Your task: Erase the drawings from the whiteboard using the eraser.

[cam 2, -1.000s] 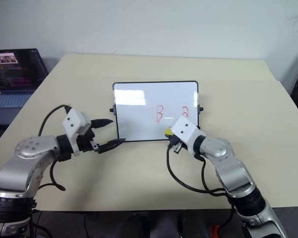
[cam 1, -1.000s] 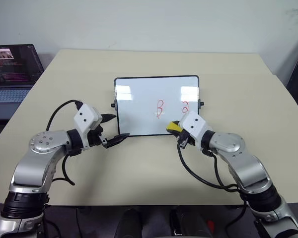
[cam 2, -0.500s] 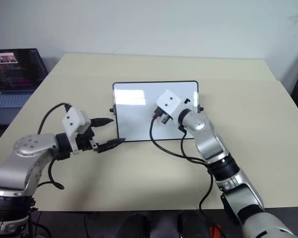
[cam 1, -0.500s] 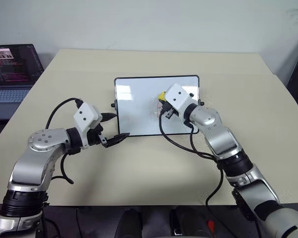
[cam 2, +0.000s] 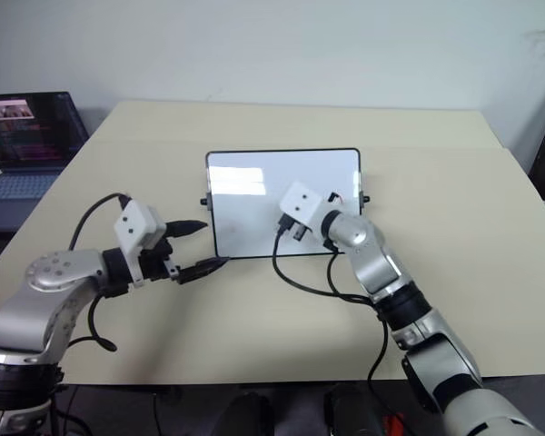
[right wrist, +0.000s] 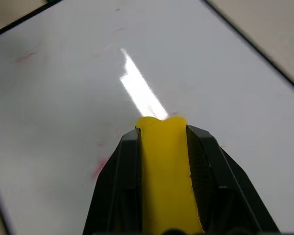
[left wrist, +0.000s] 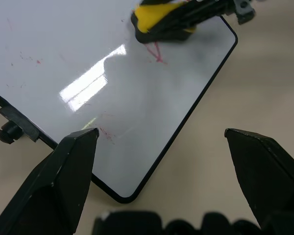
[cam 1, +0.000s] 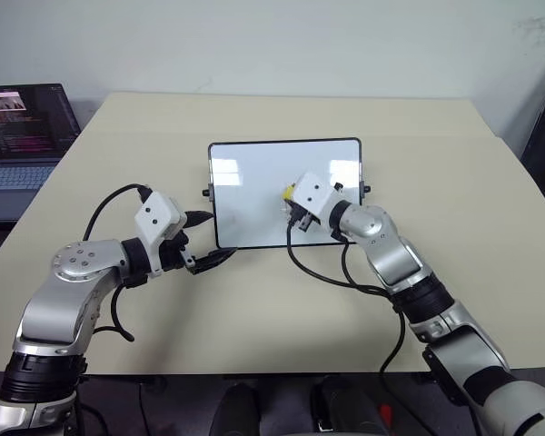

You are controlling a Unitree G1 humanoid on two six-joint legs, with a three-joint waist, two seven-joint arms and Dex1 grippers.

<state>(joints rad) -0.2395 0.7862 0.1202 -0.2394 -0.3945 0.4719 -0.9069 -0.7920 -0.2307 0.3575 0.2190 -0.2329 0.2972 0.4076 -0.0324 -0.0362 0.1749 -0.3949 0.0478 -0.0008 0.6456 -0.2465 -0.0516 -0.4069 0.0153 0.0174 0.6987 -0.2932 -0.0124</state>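
The red stroke (left wrist: 158,53) is on the eraser's near side, so the robot's right gripper should pull the eraser back across the stroke toward the whiteboard's near edge (cam 1: 271,246).
The whiteboard (cam 1: 250,186) sits mid-table, white with a thin black frame. My right gripper (cam 1: 293,203) is shut on the yellow eraser (cam 1: 292,191) and presses it against the board's middle. In the right wrist view the eraser (right wrist: 164,166) sits clamped between both black fingers. Of the drawings, a short red stroke (left wrist: 156,53) shows right beside the eraser (left wrist: 159,22), with faint red smudges (right wrist: 100,165) nearby; my right arm covers the board's right part. My left gripper (cam 1: 220,232) stands open at the board's near left corner, nothing between its fingers (left wrist: 71,171).
An open laptop (cam 1: 23,136) stands at the table's far left edge. Cables hang from both wrists onto the beige table (cam 1: 272,309).
My right gripper carried the eraser from the board's near right edge up onto its middle, over the "B". The "B" and "2" seen a second ago no longer show whole. The left arm stayed still.
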